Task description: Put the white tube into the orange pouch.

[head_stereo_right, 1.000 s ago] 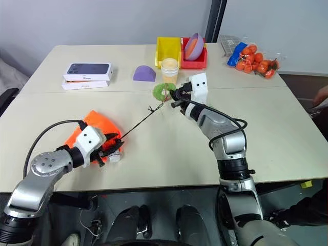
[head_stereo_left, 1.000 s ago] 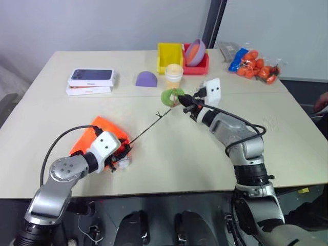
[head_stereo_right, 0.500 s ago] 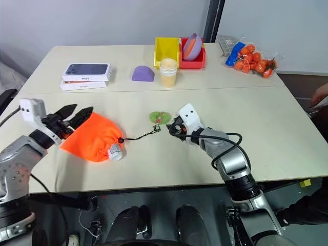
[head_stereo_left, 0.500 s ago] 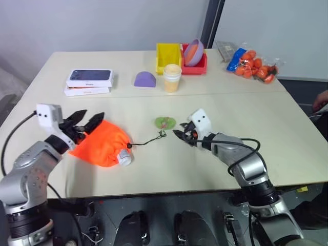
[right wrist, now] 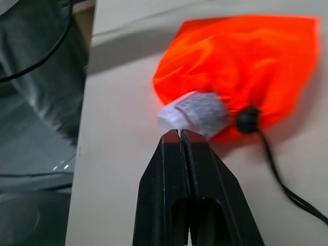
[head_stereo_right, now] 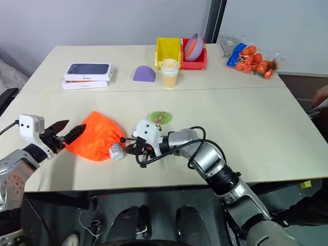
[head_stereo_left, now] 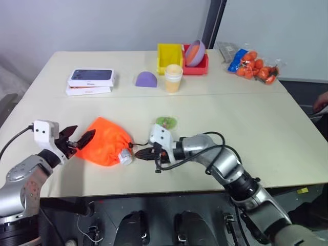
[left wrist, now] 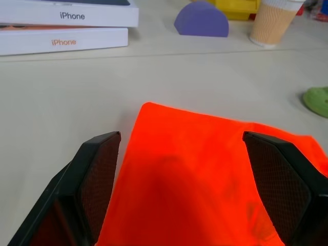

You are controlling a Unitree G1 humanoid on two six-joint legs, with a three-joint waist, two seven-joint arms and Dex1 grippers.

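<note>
The white tube's end with the cap (head_stereo_left: pixel 125 157) sticks out of the orange pouch at an angle, so my closed right gripper should push it further into the pouch's opening (head_stereo_left: pixel 127 146) before moving away.
The orange pouch (head_stereo_left: pixel 105 148) lies bunched on the table at the front left. Out of its drawn mouth pokes the capped end of the white tube (head_stereo_left: pixel 124 157); the rest is hidden inside. A dark cord (right wrist: pixel 287 189) leads from the mouth to the green charm (head_stereo_left: pixel 165 122), which lies flat on the table. My right gripper (head_stereo_left: pixel 143 152) is shut with nothing seen between its fingers, its tip just short of the tube's end (right wrist: pixel 192 114). On the pouch's other side my left gripper (head_stereo_left: pixel 77 142) is open, its fingers (left wrist: pixel 97 174) straddling the pouch's closed end (left wrist: pixel 215 179) without holding it.
Two stacked phone boxes (head_stereo_left: pixel 90 81) lie at the back left. A purple dome (head_stereo_left: pixel 146 79), a pale orange cup (head_stereo_left: pixel 173 78), and yellow and red bins (head_stereo_left: pixel 169 55) with a purple bowl stand behind. A clear bag of orange items (head_stereo_left: pixel 256 65) lies back right. A person's hand (head_stereo_left: pixel 323 101) shows at the right edge.
My right gripper let go of the green charm, swung down and left to the pouch's mouth and shut. My left gripper opened off the pouch and drew back to the left. The cord went slack.
</note>
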